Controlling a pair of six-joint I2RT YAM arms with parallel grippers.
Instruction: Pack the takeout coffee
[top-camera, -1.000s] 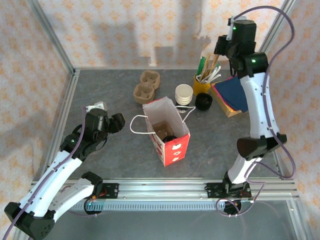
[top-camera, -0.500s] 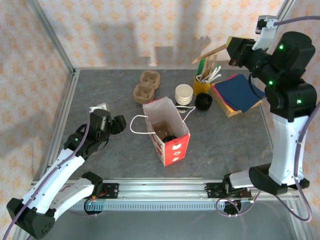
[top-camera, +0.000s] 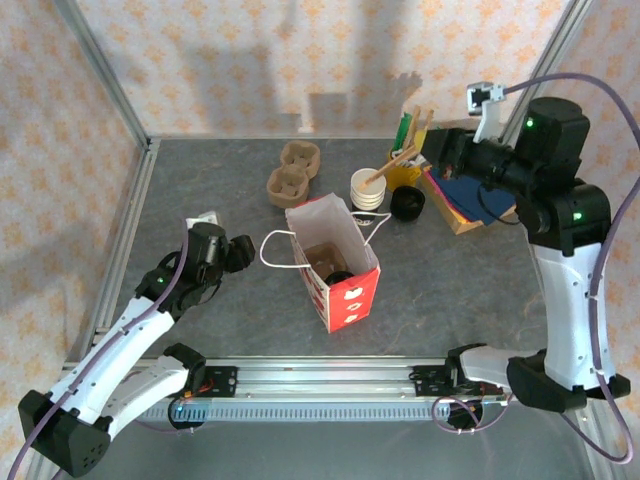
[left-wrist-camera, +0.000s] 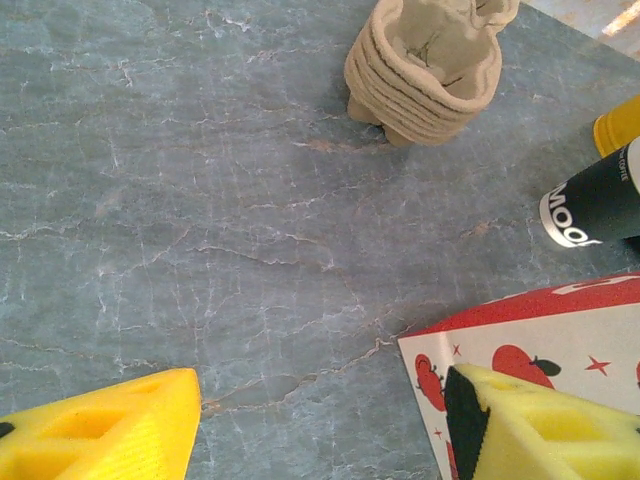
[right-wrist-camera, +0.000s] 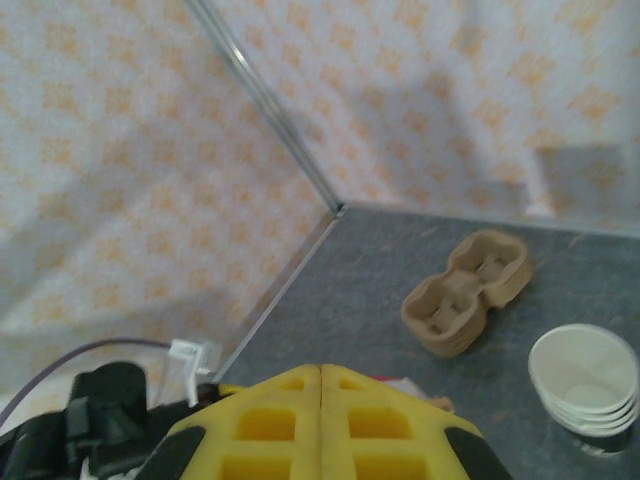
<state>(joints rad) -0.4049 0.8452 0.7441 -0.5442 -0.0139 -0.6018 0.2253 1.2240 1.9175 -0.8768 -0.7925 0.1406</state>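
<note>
I should keep moving my right gripper over the bag and let go of the stirrer inside, as the wooden stirrer's loose end (top-camera: 372, 180) points down toward the bag's open top (top-camera: 329, 228).
The white paper cup (top-camera: 368, 188) with a dark band stands behind the bag, its rim showing stacked rings in the right wrist view (right-wrist-camera: 585, 385); its dark band (left-wrist-camera: 590, 205) shows at the left wrist view's right edge. My right gripper (top-camera: 437, 152) hangs right of the cup, its yellow fingers (right-wrist-camera: 320, 375) pressed together on a wooden stirrer (top-camera: 395, 165) that slants down over the cup. My left gripper (top-camera: 240, 248) hangs above the table left of the red and white paper bag (top-camera: 340, 280), open (left-wrist-camera: 320, 410), its right pad in front of the bag's corner (left-wrist-camera: 560, 340).
Inside the bag lie a brown carrier and a dark round thing. A stack of brown two-cup carriers (top-camera: 293, 170) sits at the back. A yellow cup of stirrers (top-camera: 403, 170), black lids (top-camera: 407, 204) and coloured napkins (top-camera: 480, 185) crowd the back right.
My right arm lifted a wooden stirrer out of the yellow cup, swung right, then came left until the stirrer lies over the white cup. My left gripper sank slightly.
</note>
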